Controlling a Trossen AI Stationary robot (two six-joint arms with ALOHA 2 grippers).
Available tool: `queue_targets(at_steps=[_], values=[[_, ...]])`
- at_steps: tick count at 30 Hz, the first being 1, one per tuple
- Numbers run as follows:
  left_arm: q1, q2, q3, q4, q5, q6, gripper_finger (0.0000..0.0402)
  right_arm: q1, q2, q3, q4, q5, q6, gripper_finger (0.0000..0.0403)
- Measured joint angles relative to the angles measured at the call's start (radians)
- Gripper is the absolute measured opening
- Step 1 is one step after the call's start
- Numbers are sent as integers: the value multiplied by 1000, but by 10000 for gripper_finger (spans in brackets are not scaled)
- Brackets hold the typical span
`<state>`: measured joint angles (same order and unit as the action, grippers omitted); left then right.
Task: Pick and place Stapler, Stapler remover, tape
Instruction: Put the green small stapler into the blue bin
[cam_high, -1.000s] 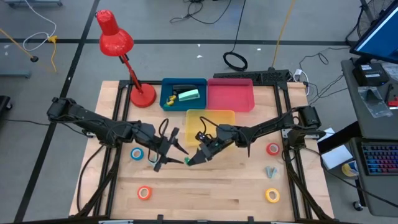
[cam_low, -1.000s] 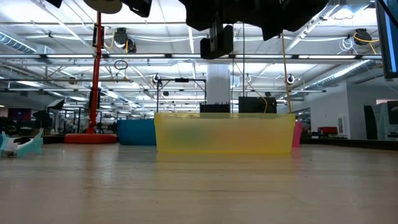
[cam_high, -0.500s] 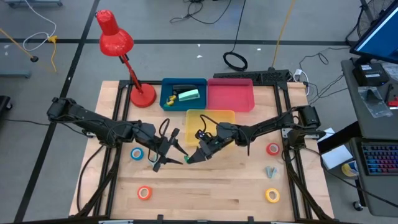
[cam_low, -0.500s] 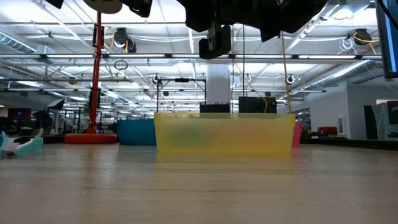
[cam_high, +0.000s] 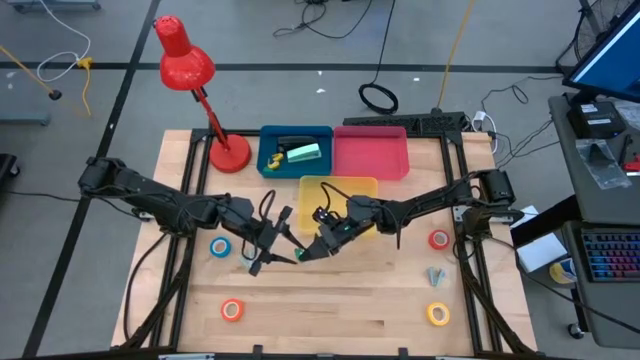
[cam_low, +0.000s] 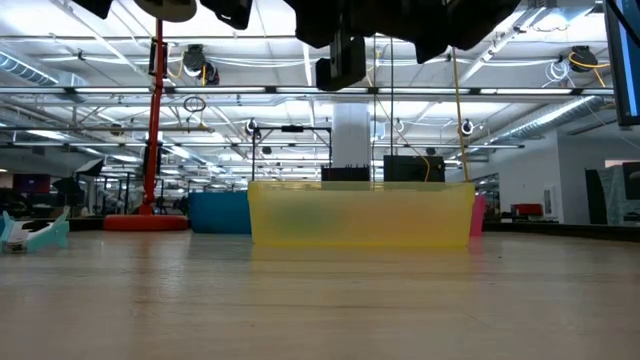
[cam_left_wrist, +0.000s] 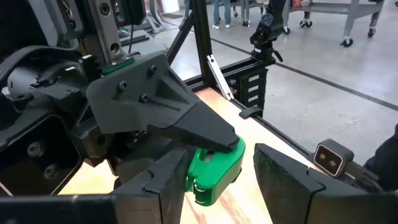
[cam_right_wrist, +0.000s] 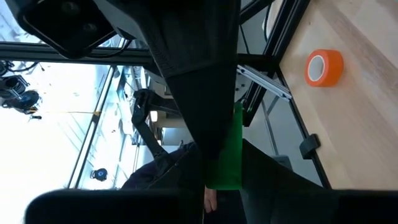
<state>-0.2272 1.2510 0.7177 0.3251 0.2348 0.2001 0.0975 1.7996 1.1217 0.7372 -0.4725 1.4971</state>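
A gap (cam_left_wrist: 209, 157) shows between the green stapler's two arms (cam_left_wrist: 217, 174), so its far end should stay parted when I carry it in my left gripper.
My right gripper (cam_high: 311, 252) hangs over the table's middle, near the yellow tray (cam_high: 338, 190), and is shut on a small green stapler (cam_high: 299, 257). My left gripper (cam_high: 274, 243) faces it from the left and is open. In the left wrist view the stapler's free end (cam_left_wrist: 214, 167) stands between my left fingers; I cannot tell whether they touch it. Blue tape (cam_high: 219, 247), orange tape (cam_high: 232, 310), red tape (cam_high: 438, 239) and yellow tape (cam_high: 437, 313) lie flat on the wood. A grey claw-shaped remover (cam_high: 434, 274) lies near the right edge. My right gripper pinches the green stapler between its two fingers (cam_left_wrist: 205, 132), gripping it by one end (cam_right_wrist: 229, 146). The fingers slant down from the table's right. The stapler's other end (cam_left_wrist: 217, 171) sticks out past the fingertips toward my left gripper. It is lifted clear of the table.
A blue tray (cam_high: 268, 150) with a teal stapler and dark items, and a pink tray (cam_high: 370, 158), stand at the far side behind the yellow tray. A red desk lamp (cam_high: 228, 152) stands far left. Bare wood lies along the near edge between the orange and yellow tapes.
My right gripper has crept a little toward the table's left, carrying the green stapler closer in between my left gripper's fingers. My left gripper has stayed open.
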Motion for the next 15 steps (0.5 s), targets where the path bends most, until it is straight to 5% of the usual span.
queue_targets(at_steps=[15], values=[[21, 21, 0, 29, 84, -2, 76, 1, -1, 0, -12, -17, -1, 57]])
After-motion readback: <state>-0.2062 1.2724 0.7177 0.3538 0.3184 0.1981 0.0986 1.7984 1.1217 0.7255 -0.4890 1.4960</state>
